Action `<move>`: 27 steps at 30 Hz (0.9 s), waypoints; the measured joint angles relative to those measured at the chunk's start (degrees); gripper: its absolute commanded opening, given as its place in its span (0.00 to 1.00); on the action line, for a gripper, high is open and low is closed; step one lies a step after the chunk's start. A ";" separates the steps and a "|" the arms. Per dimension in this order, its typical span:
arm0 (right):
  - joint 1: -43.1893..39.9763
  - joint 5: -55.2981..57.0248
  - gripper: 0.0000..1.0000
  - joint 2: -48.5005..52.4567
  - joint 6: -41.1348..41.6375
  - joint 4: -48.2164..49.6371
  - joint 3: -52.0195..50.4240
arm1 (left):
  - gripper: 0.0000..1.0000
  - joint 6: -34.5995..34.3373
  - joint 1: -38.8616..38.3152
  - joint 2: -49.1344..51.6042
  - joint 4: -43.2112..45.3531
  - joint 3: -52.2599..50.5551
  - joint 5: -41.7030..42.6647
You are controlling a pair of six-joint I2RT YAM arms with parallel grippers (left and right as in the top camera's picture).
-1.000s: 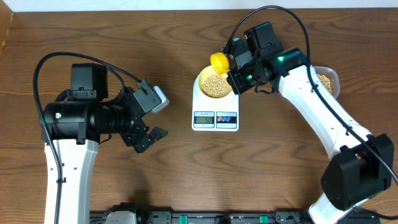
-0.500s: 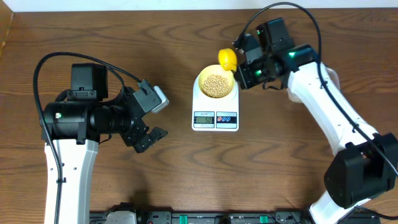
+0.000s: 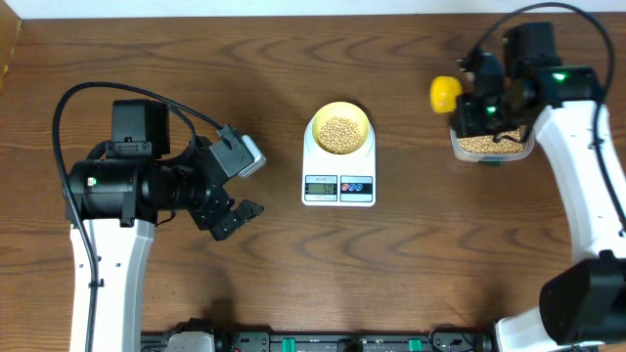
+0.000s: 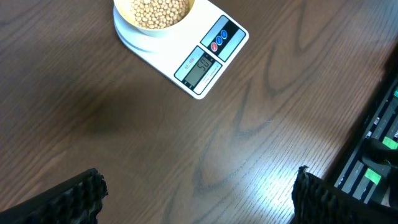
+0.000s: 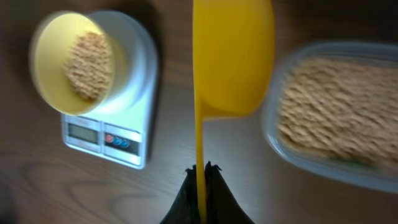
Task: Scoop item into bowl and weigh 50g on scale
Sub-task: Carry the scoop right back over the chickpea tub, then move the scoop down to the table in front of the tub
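Note:
The scale's display (image 3: 321,189) already shows 50g, so next my right gripper moves away from the tub and puts the measuring spoon down beside the scale (image 3: 415,181).
The pale-yellow bowl (image 3: 339,129) holds a pile of tan beans (image 3: 339,134) and sits on the white scale (image 3: 338,176). The scale also shows in the left wrist view (image 4: 205,59), its display lit. My right gripper (image 5: 200,169) is shut on the handle of a bright yellow measuring spoon (image 5: 231,56). In the overhead view the spoon (image 3: 445,93) hangs above the table just left of the clear tub of beans (image 3: 492,145). My left gripper (image 3: 238,217) is open and empty, left of the scale.
The clear tub (image 5: 336,121) of beans stands at the right side of the table, in the right wrist view to the right of the spoon. A black rail with green connectors (image 4: 373,162) runs along the table's front edge.
My right gripper has carried the yellow spoon from over the bowl rightward to beside the clear tub. The left arm has not moved.

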 measured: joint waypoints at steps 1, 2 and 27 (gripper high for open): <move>-0.79 1.55 0.01 -0.44 -0.42 -1.31 0.00 | 0.98 0.00 0.00 0.00 -0.02 0.00 -0.02; -1.88 4.26 0.01 -1.03 -0.87 -2.51 0.00 | 0.98 0.00 0.00 0.00 -0.02 0.00 -0.02; 1.99 35.36 0.01 -1.46 7.26 -0.76 0.02 | 0.98 0.00 0.00 0.00 -0.02 0.00 -0.02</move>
